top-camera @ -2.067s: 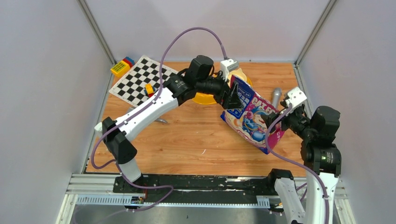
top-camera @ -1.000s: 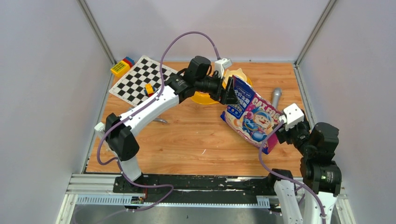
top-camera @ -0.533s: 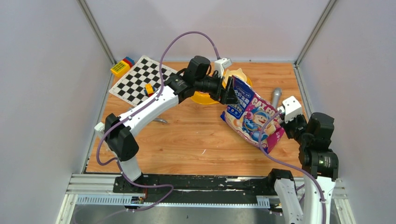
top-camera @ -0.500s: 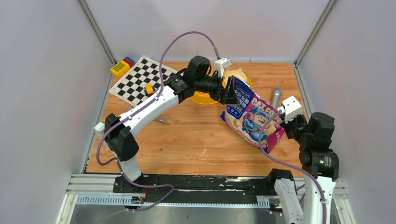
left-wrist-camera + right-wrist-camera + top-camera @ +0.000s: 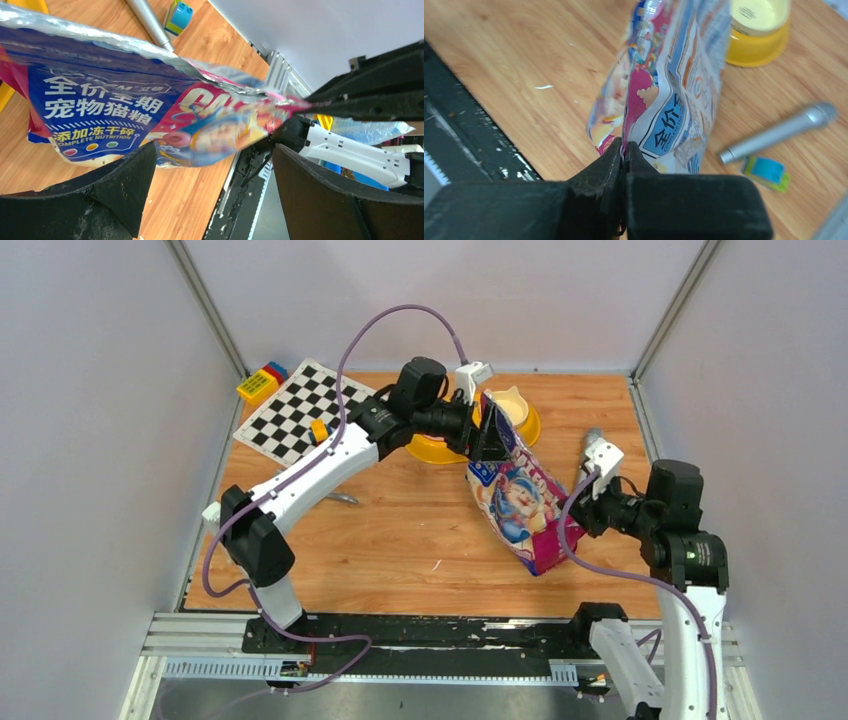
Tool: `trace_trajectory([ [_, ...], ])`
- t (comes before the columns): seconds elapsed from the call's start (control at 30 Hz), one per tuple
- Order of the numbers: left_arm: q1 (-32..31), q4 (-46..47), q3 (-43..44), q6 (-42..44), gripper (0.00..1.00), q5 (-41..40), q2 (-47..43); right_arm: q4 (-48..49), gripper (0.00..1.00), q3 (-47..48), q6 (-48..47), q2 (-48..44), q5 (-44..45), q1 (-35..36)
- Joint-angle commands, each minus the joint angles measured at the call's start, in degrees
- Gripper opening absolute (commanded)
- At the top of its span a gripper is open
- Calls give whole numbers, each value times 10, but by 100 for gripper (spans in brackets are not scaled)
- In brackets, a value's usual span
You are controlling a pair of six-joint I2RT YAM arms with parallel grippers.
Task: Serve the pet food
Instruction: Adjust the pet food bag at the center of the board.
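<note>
The robot's right gripper is pulling the bag crooked by its side seam, so the robot should let go of the seam and bring its left gripper around the bag's top.
The glossy blue-and-pink cat-print bag stands nearly upright in mid-table, its top leaning toward the yellow double-bowl feeder. The pet food itself is hidden inside the bag. My right gripper is shut on the bag's thin side seam, which the right wrist view shows pinched between the jaws below the bag. My left gripper hovers at the bag's top corner, open. In the left wrist view the bag lies just past the wide-spread fingers.
The grey microphone lies right of the feeder, beside a small blue-green block. A checkerboard mat with a toy block sits at the back left, more blocks behind it. A small grey item lies under the left arm.
My right gripper closed onto the bag's side seam and swung in toward the middle. The bag turned a little, its printed face still showing. The left arm barely shifted.
</note>
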Motion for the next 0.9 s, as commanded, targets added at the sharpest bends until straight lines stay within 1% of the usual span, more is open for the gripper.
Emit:
trace_trajectory([
  [0.0,9,-2,34,15,94,-1,-36,77,0,-40,79,24,-68,118],
  [0.03,10,-3,38,18,94,0,-36,99,0,-49,99,29,-38,159],
  [0.07,12,-7,40,21,94,0,-37,111,0,-53,105,40,-25,184],
  [0.13,15,-11,41,30,94,1,-40,128,0,-50,111,76,-22,195],
  [0.2,19,-14,40,42,94,1,-46,147,0,-44,117,109,-4,226],
  [0.27,26,-18,38,61,94,0,-53,150,1,-18,127,139,-6,239],
  [0.3,28,-21,34,75,94,-1,-59,137,12,3,127,152,-9,239],
  [0.33,38,-21,30,81,95,-1,-66,118,30,31,125,160,-14,239],
  [0.43,58,-18,12,109,95,16,-81,75,73,107,113,146,-24,239],
  [0.47,67,-21,11,116,95,19,-84,63,81,135,106,138,-19,239],
  [0.5,69,-33,17,133,96,25,-84,51,86,162,103,134,-12,238],
  [0.57,72,-53,33,149,95,39,-74,24,88,229,100,142,-8,225],
  [0.63,73,-57,42,141,94,66,-62,21,89,253,115,151,-4,217],
  [0.73,72,-24,12,109,89,107,-51,65,89,237,161,141,6,213],
  [0.77,72,0,2,89,87,119,-50,87,88,224,177,135,15,206],
  [0.83,72,31,-15,60,82,133,-41,138,87,197,203,125,40,187],
  [0.87,72,36,-13,41,77,144,-26,159,86,183,210,123,68,182],
])
